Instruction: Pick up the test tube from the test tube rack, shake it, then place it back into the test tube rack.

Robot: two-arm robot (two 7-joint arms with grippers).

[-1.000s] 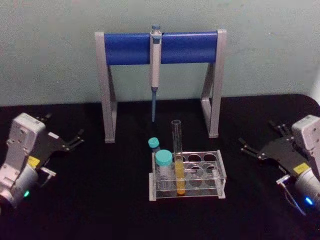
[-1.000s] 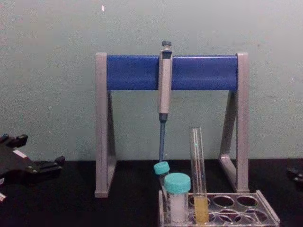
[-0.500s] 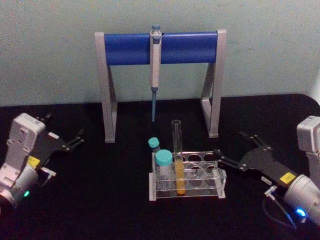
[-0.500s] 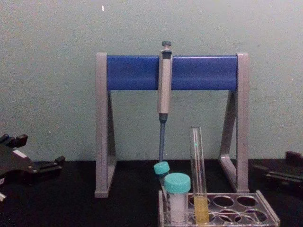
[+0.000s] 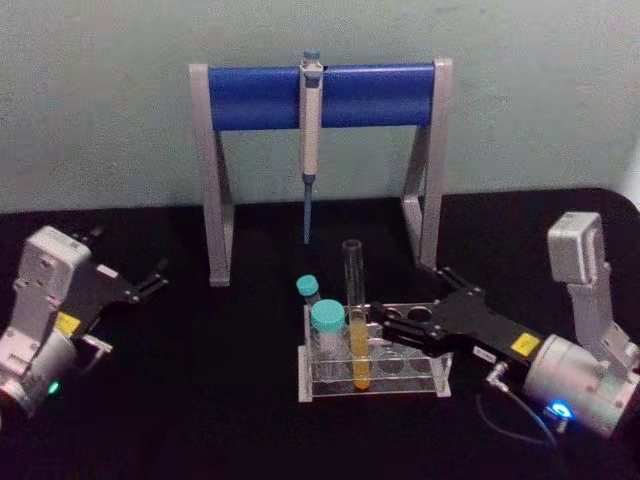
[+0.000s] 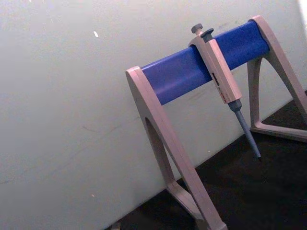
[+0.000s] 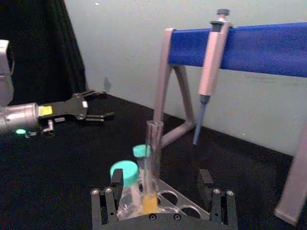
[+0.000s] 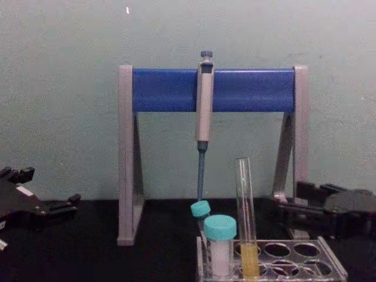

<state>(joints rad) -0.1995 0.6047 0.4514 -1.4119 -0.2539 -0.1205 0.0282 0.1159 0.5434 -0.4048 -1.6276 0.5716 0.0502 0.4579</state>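
Observation:
The test tube [image 8: 245,202] is leaning loosely in a wider rack hole [image 8: 247,249], so when I lift the test tube, it will slide out and the rack will stay in place.
The test tube [image 5: 353,280] stands upright in the test tube rack [image 5: 420,375], with yellow-orange liquid in its lower part. My right gripper [image 5: 406,295] reaches in from the right, open, its fingers over the rack and just right of the tube, not touching it. In the right wrist view the test tube [image 7: 153,143] rises ahead of the spread fingers of the right gripper [image 7: 160,182], with the rack [image 7: 177,196] below. The chest view shows the tube [image 8: 244,200], the rack [image 8: 329,267] and the right gripper [image 8: 288,205]. My left gripper [image 5: 150,280] rests open at the far left.
Two teal-capped vials [image 5: 327,318] sit in the rack's left end, close beside the tube. Behind stands the blue-and-grey pipette stand [image 5: 320,95] with a pipette [image 5: 311,130] hanging from it. The black table extends to both sides.
My right gripper has swung left from the table's right side to over the rack, close to the tube. The left arm, tube and rack have not moved.

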